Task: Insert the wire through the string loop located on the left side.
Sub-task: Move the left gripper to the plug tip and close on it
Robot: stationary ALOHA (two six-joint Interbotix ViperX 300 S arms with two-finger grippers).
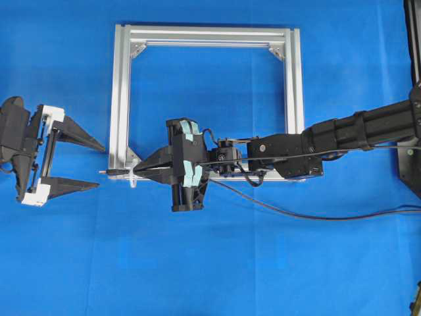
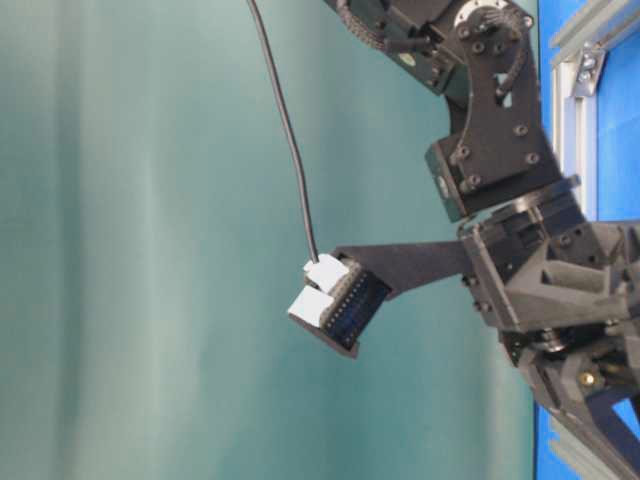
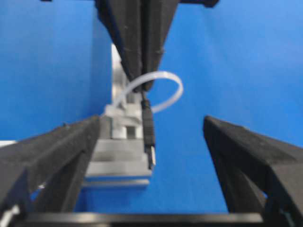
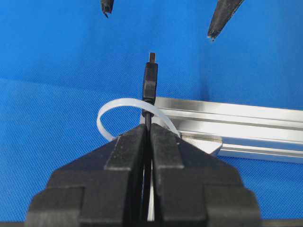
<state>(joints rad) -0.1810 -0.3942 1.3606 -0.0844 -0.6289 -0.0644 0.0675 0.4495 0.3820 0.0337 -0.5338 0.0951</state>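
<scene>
My left gripper keeps going toward the white string loop (image 1: 133, 174) and closes on the plug. The plug sticks out through the loop (image 1: 116, 172), midway in front of the gripper's open fingers.
The wire's slim plug (image 1: 112, 172) pokes out to the left of the white string loop (image 1: 133, 179), which is tied at the lower left corner of the aluminium frame (image 1: 120, 99). My right gripper (image 1: 141, 170) is shut on the wire just behind the loop. In the right wrist view the right gripper (image 4: 147, 130) pinches the wire, and the plug (image 4: 150, 82) stands beyond the loop (image 4: 106, 111). My left gripper (image 1: 99, 166) is open, a short way left of the plug. In the left wrist view its fingers (image 3: 71, 146) flank the plug (image 3: 149, 137) without touching it.
The silver frame lies flat on the blue cloth (image 1: 197, 263), and its lower rail (image 4: 236, 118) runs right of the loop. The right arm (image 1: 342, 135) reaches across the frame. A black cable (image 1: 296, 214) trails over the cloth below that arm.
</scene>
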